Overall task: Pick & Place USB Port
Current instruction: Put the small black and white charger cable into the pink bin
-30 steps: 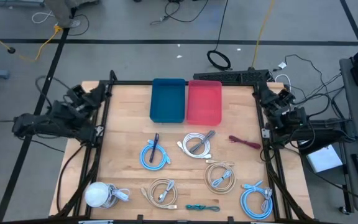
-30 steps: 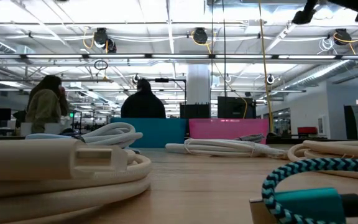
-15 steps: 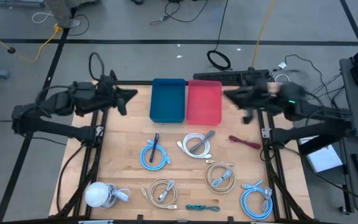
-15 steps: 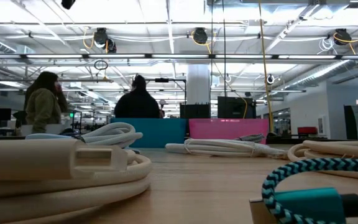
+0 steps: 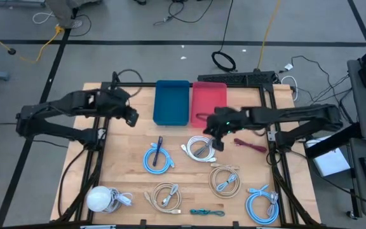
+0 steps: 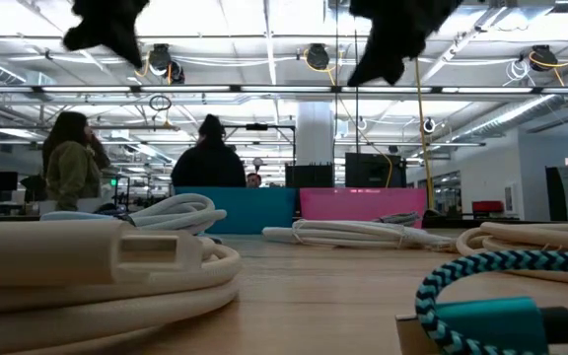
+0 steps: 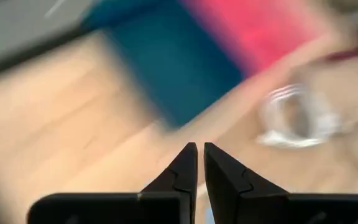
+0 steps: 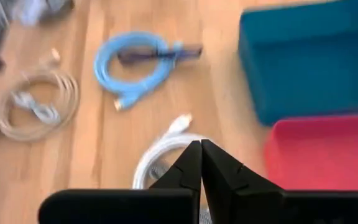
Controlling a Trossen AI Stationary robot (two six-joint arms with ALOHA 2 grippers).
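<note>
My right gripper should open, lift the gray cable away and put it in the red tray (image 5: 208,102) first, because the gray cable lies across the white coil (image 5: 201,150).
Several coiled USB cables lie flat on the wooden table: a light blue coil (image 5: 157,157), a white coil (image 5: 200,148), two beige coils (image 5: 224,179) (image 5: 165,196), another light blue coil (image 5: 262,205), a teal cable (image 5: 206,212) and a maroon cable (image 5: 250,145). A blue tray (image 5: 171,102) and a red tray (image 5: 209,105) sit side by side at the far edge. My left gripper (image 5: 129,116) hovers slightly open left of the blue tray. My right gripper (image 5: 216,132) hovers shut above the white coil (image 8: 160,155), just near of the red tray.
A white round object (image 5: 100,198) rests at the near left corner. A black frame (image 5: 107,127) edges the table on both sides. In the low view both grippers (image 6: 106,25) (image 6: 392,35) hang high above the cables. People stand in the room beyond the table.
Both arms have unfolded from their folded positions at the table's sides and swung in over the table. The left gripper came to the blue tray's left side. The right gripper swept left past the red tray to above the white coil. No cable moved.
</note>
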